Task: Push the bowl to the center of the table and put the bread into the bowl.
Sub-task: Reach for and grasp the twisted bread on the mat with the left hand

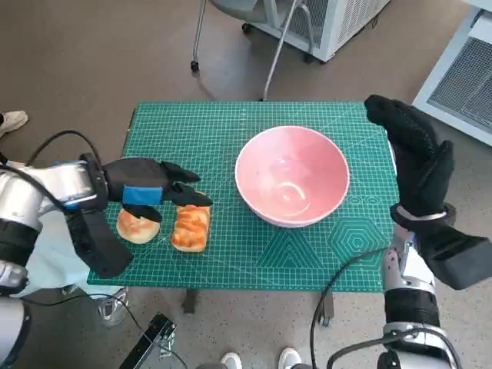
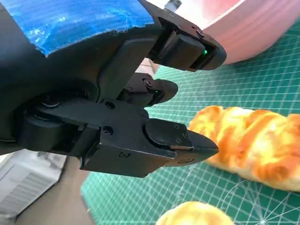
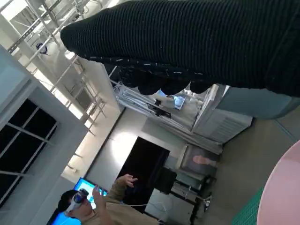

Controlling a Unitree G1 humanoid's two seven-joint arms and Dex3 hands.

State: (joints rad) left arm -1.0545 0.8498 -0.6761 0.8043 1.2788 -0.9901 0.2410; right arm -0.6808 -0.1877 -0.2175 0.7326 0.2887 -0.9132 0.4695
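Note:
My gripper will drop the long bread (image 1: 191,228) into the pink bowl. The bowl has wide, sloping inner walls (image 1: 260,181), so the bread will roll over and settle inside.
A pink bowl (image 1: 292,175) stands empty, a little right of the middle of the green cutting mat (image 1: 231,246). Its rim also shows in the left wrist view (image 2: 243,33) and the right wrist view (image 3: 283,192). A long twisted bread (image 1: 191,227) lies near the mat's front left, with a round bun (image 1: 137,226) beside it. My left hand (image 1: 150,192) hovers just above both breads, fingers spread toward the long bread (image 2: 253,145), holding nothing. The bun (image 2: 197,216) lies under it. My right hand (image 1: 411,157) is raised at the bowl's right, fingers together and slightly bent, off the bowl.
A chair on castors (image 1: 261,31) and white cabinets (image 1: 338,23) stand behind the table. Shoes show on the floor at the left (image 1: 11,121) and in front (image 1: 257,359). A person (image 3: 101,206) sits in the distance in the right wrist view.

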